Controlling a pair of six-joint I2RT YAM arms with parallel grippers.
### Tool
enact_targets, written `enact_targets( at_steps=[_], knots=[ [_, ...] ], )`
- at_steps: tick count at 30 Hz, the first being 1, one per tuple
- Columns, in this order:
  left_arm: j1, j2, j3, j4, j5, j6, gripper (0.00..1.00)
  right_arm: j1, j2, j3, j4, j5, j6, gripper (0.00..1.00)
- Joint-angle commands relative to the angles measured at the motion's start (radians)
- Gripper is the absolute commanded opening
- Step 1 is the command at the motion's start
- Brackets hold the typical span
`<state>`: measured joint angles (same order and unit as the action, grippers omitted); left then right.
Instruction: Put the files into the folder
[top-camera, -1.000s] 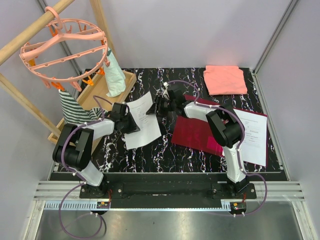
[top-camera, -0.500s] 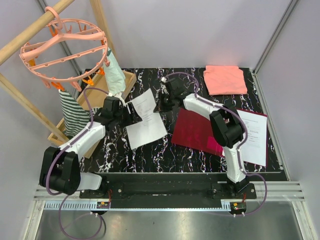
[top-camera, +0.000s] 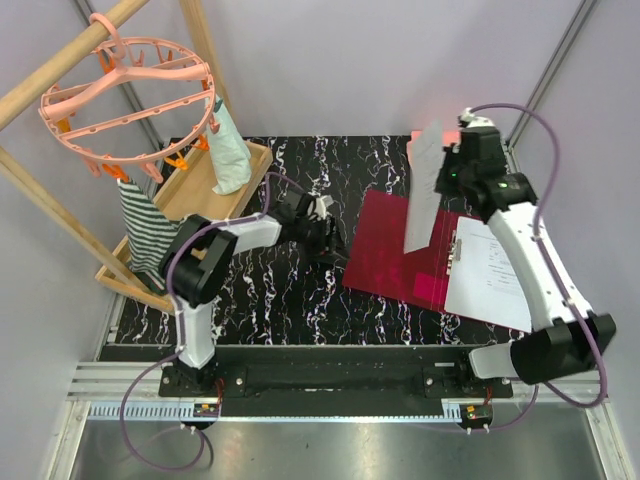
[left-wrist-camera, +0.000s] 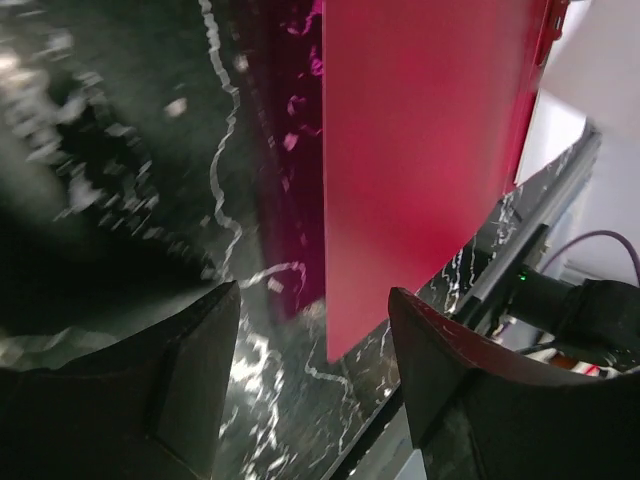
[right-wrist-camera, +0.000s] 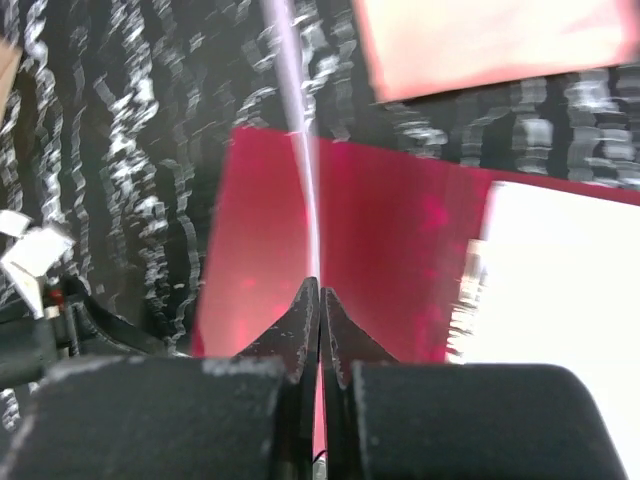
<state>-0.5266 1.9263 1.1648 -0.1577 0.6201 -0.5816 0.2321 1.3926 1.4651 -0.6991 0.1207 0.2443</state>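
The white file sheet hangs over the folder's cover (top-camera: 384, 238), beyond the metal clip, so the robot's right gripper should bring it back and put it down onto the white sheets (top-camera: 487, 272).
The dark red folder (top-camera: 390, 260) lies open on the black marbled table, with white sheets (top-camera: 495, 275) on its right half beside the metal clip (top-camera: 457, 250). High above it, my right gripper (top-camera: 447, 170) is shut on the top edge of one white file sheet (top-camera: 424, 195), which hangs down over the folder. The right wrist view shows that sheet (right-wrist-camera: 304, 150) edge-on between the shut right gripper (right-wrist-camera: 320, 295), the folder (right-wrist-camera: 390, 250) below. My left gripper (top-camera: 326, 236) is open, low at the folder's left edge. Nothing lies in the left gripper (left-wrist-camera: 315, 380); the folder (left-wrist-camera: 420, 150) is just ahead.
A salmon-pink cloth (right-wrist-camera: 480, 40) lies at the back right, mostly hidden behind the right arm in the top view. A wooden tray (top-camera: 195, 190) with a teal item (top-camera: 230, 150), a striped cloth (top-camera: 145, 220) and a pink round hanger (top-camera: 130, 90) occupy the left.
The right gripper shut on the sheet and carried it up and right, over the folder. The left gripper opened, let the sheet go, and moved right to the folder's left edge.
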Motion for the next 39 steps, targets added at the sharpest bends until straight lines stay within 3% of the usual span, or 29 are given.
enact_targets(
  at_steps=[1,5,10,13,17,19,20,22,24,30,35,39],
  knots=[
    [-0.013,0.097,0.085,0.107,0.110,-0.070,0.64,-0.080,-0.113,-0.002,-0.146,0.059,-0.076,0.00],
    [-0.036,0.138,0.096,0.187,0.151,-0.130,0.62,-0.091,-0.150,0.018,-0.158,0.021,-0.071,0.00],
    [-0.043,0.177,0.085,0.244,0.190,-0.172,0.41,-0.088,-0.116,0.041,-0.128,-0.241,0.002,0.00],
    [-0.020,0.169,0.062,0.237,0.187,-0.162,0.24,-0.005,-0.084,0.050,-0.102,-0.277,0.041,0.00],
    [0.022,0.154,0.013,0.293,0.225,-0.204,0.10,0.153,-0.011,0.096,-0.057,-0.294,0.093,0.00],
    [0.051,0.125,-0.017,0.291,0.221,-0.196,0.03,0.220,0.029,0.095,0.022,-0.373,0.148,0.00],
    [0.062,0.113,-0.028,0.285,0.217,-0.192,0.00,0.231,0.040,0.086,0.059,-0.497,0.168,0.00],
    [0.095,0.077,-0.057,0.242,0.205,-0.160,0.00,0.223,0.040,0.049,0.183,-0.597,0.220,0.00],
    [0.121,0.045,-0.066,0.183,0.188,-0.123,0.00,0.202,0.017,-0.008,0.208,-0.595,0.233,0.00],
    [0.169,-0.019,-0.068,-0.106,0.092,0.057,0.00,-0.092,-0.032,-0.282,0.256,-0.744,0.238,0.00],
    [0.185,-0.039,-0.031,-0.299,-0.011,0.186,0.00,-0.279,-0.018,-0.419,0.181,-0.641,0.127,0.00],
    [0.206,-0.058,-0.027,-0.380,-0.074,0.248,0.00,-0.307,-0.014,-0.423,0.110,-0.511,0.038,0.00]
  ],
)
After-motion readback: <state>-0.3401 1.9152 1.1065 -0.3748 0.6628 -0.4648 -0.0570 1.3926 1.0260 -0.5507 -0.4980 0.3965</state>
